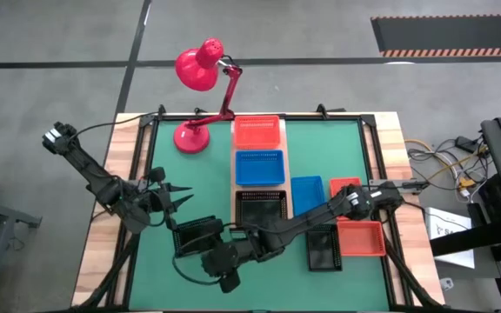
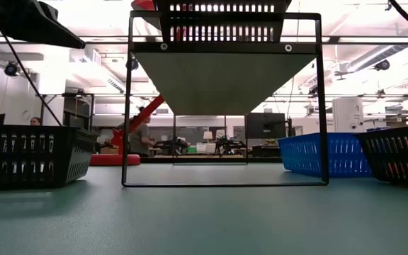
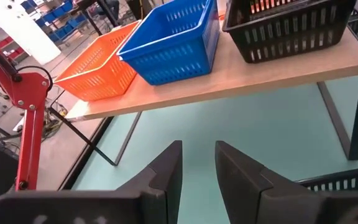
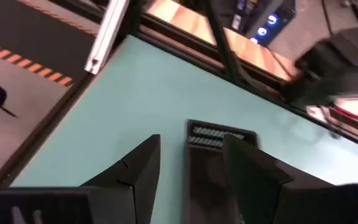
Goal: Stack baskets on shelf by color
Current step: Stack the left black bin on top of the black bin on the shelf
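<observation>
I need to move my right gripper back first, because my right arm is stretched across to the black basket [image 1: 197,233] near my left gripper. My left gripper will lift that basket [image 1: 183,236] after that.
The light-wood shelf [image 1: 287,169] carries a red-orange basket [image 1: 257,132], a blue basket [image 1: 259,167] and a black basket [image 1: 262,206] in a row, also seen in the left wrist view [image 3: 98,68], [image 3: 169,43], [image 3: 288,28]. A blue basket [image 1: 307,191], two red-orange ones [image 1: 361,237], [image 1: 344,185] and a black one [image 1: 323,249] sit on the green mat to the right. Another black basket [image 1: 196,236] rests on the mat near-left. My right gripper [image 1: 207,255] reaches across to it, open, one basket wall [image 4: 219,134] ahead of its fingers [image 4: 191,140]. My left gripper [image 1: 181,202] hovers open left of the shelf [image 3: 197,149].
A red desk lamp [image 1: 200,69] stands with its base [image 1: 190,137] on the mat's far-left corner. The shelf's black metal legs [image 2: 127,106] stand on the mat. Cables and papers [image 1: 446,165] lie beyond the table's right edge. Bare mat [image 1: 337,148] lies right of the shelf's far half.
</observation>
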Action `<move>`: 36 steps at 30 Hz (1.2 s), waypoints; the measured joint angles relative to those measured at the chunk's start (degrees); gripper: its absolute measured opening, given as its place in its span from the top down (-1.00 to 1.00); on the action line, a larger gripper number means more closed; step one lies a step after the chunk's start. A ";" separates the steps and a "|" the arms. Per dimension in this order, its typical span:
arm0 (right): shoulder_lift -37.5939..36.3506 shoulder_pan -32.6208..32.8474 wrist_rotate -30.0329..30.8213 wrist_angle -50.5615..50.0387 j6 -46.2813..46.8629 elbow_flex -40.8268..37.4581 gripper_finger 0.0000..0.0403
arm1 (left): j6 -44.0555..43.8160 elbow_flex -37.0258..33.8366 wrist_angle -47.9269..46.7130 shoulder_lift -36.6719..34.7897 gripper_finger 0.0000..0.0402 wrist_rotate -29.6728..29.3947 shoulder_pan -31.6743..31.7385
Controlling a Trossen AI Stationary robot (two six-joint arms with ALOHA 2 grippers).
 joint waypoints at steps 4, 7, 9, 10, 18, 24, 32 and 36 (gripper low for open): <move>2.76 0.28 -0.24 2.25 -2.10 -0.16 0.17 | 0.00 0.00 0.27 -0.08 0.61 -0.02 0.02; 3.34 0.71 0.21 1.52 -4.65 -0.24 0.17 | -0.57 0.00 0.83 -0.03 0.61 0.28 0.02; 2.61 1.40 0.45 -1.66 -6.06 -0.22 0.18 | -0.51 0.00 3.72 0.21 0.61 2.99 0.05; 1.88 1.98 0.45 -3.44 -6.51 -0.22 0.19 | -0.40 0.08 6.07 0.25 0.61 5.27 0.04; -5.48 7.63 0.06 -23.56 -5.35 -0.15 0.37 | -0.34 3.12 18.85 6.62 0.61 15.34 -0.06; -11.11 11.08 0.23 -37.89 5.42 -0.22 0.56 | -6.82 9.03 17.65 18.87 0.61 18.24 -0.80; -17.63 16.30 0.09 -43.13 8.85 -4.74 0.74 | -24.88 21.93 4.40 37.54 0.61 27.73 -3.91; -23.96 17.25 4.42 -38.76 10.64 -12.54 0.79 | -39.16 29.96 -13.83 44.79 0.61 31.52 -5.27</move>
